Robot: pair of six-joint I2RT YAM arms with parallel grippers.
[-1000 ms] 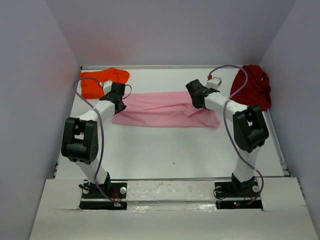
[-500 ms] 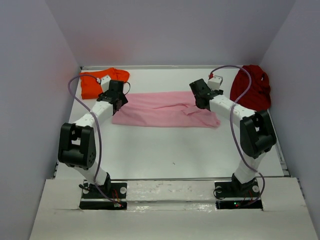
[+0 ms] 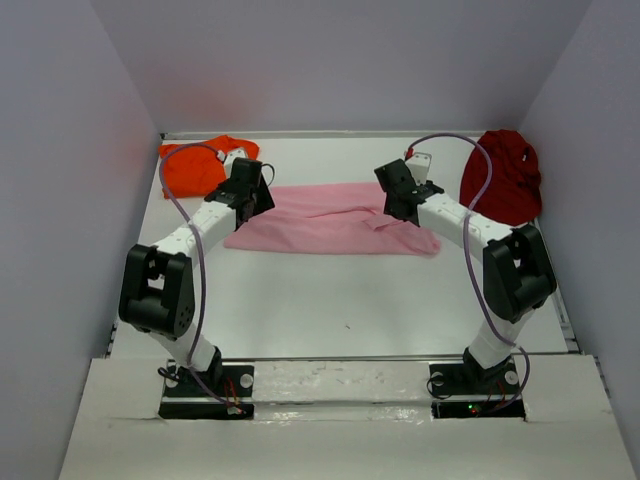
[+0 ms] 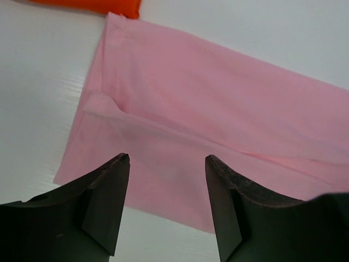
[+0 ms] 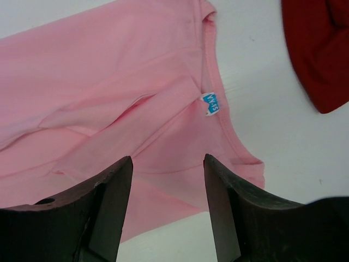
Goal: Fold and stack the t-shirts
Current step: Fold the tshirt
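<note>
I should back my left gripper off while my right gripper swings the t-shirt's collar end (image 3: pixel 424 240) toward the back wall, because the light pink t-shirt's long band (image 3: pixel 318 222) lies crosswise.
The light pink t-shirt (image 3: pixel 330 218) lies folded into a long band across the middle of the table. My left gripper (image 3: pixel 262 193) hovers over its left end, open, with nothing between its fingers (image 4: pixel 167 157). My right gripper (image 3: pixel 398 203) hovers over the right end near the collar, also open and empty (image 5: pixel 168 157). In the left wrist view the pink t-shirt (image 4: pixel 218 109) shows a fold ridge; in the right wrist view the same shirt (image 5: pixel 109 82) shows creased layers. The bright orange t-shirt (image 3: pixel 195 168) sits bunched at the back left. The dark red t-shirt (image 3: pixel 502 175) is heaped at the back right.
White walls close in the table (image 3: pixel 340 290) on the left, back and right. A small blue label (image 5: pixel 211 103) shows at the pink collar. The orange cloth (image 4: pixel 92 5) almost touches the pink shirt's left corner. The red cloth (image 5: pixel 319 43) lies a short gap from its collar end.
Both grippers have opened and let go of the pink t-shirt. The left has lifted and shifted a little toward the back; it also moved right.
</note>
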